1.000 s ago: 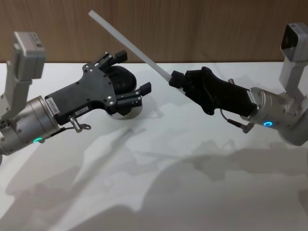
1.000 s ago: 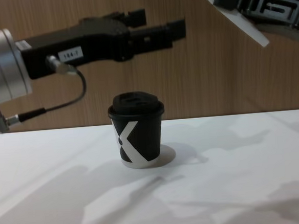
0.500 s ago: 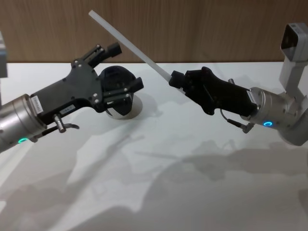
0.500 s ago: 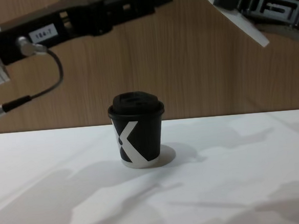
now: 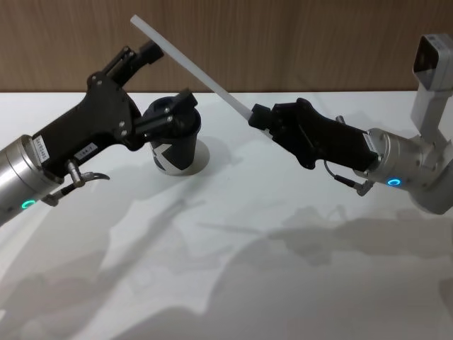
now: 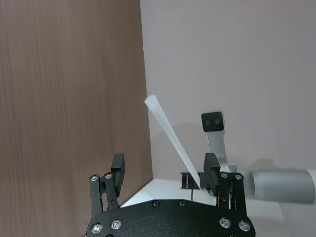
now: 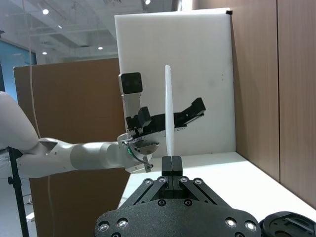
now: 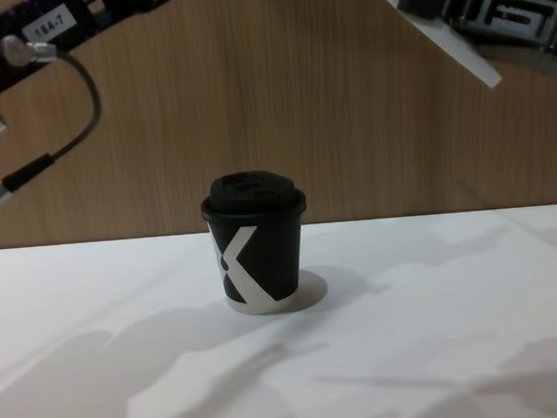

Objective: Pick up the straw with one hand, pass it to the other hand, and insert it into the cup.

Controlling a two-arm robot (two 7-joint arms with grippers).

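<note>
My gripper will push the white straw [image 5: 191,67] down, and the straw will still stick out above the lid because it is much longer than the black cup [image 5: 180,150].
The white straw [image 5: 195,67] slants up and to the left, and my right gripper [image 5: 258,119] is shut on its lower end. In the right wrist view the straw [image 7: 168,113] rises from the closed right gripper [image 7: 171,163]. My left gripper [image 5: 170,74] is open, raised above the black cup [image 5: 177,142] and just under the straw's upper half. In the left wrist view the straw [image 6: 173,140] crosses the gap of the left gripper [image 6: 165,170], closer to one finger [image 6: 212,168]; I see no contact. The cup [image 8: 255,244] stands upright with its lid on, and the straw [image 8: 438,35] is high at the right.
The white table [image 5: 283,269] is bare apart from the cup. A wooden wall [image 5: 318,42] runs behind it. The left arm [image 8: 46,34] with its black cable crosses the chest view's upper left.
My left gripper has risen from over the cup and swung up toward the straw's upper half, still open. The right gripper and the straw have stayed in place.
</note>
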